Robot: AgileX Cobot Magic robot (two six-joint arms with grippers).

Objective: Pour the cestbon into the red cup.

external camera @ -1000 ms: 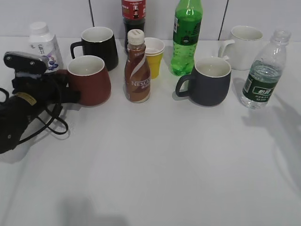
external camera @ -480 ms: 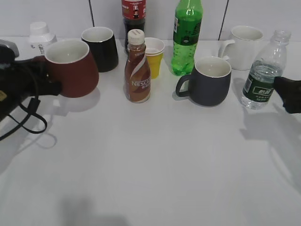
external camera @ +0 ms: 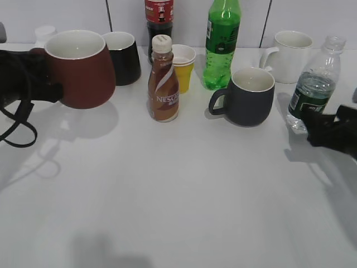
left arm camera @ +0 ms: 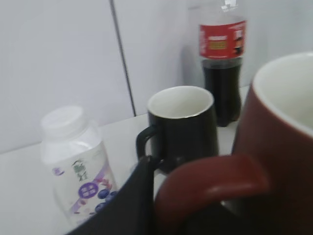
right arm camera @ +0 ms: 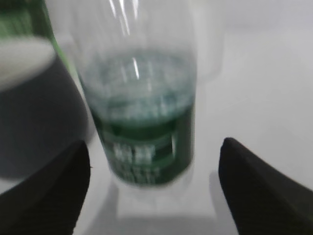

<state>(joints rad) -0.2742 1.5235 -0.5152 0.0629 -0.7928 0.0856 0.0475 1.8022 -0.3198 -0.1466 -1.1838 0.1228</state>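
My gripper will let the water run out in a thin stream when I pour, because the cestbon's opening (external camera: 335,42) is narrow and a waterline (right arm camera: 141,58) shows above the cestbon's label.
The red cup (external camera: 78,70) is lifted off the table at the far left, tilted a little, its white inside showing. My left gripper (external camera: 47,84) is shut on its loop handle (left arm camera: 210,183). The cestbon (external camera: 312,84), a clear capless bottle with a dark green label, stands upright at the far right of the table. My right gripper (external camera: 323,131) is open just in front of it. In the right wrist view the cestbon (right arm camera: 142,122) stands between and beyond the two spread fingers (right arm camera: 154,191), untouched.
A black mug (external camera: 120,56), cola bottle (external camera: 158,14), brown Nescafe bottle (external camera: 163,81), yellow paper cup (external camera: 183,67), green soda bottle (external camera: 222,42), dark grey mug (external camera: 248,96) and white mug (external camera: 290,53) stand along the back. A small white yogurt bottle (left arm camera: 76,161) stands behind the red cup.
My left gripper has lifted the red cup off the table and carried it up and left. My right gripper has come into view from the right and moved up to the cestbon.
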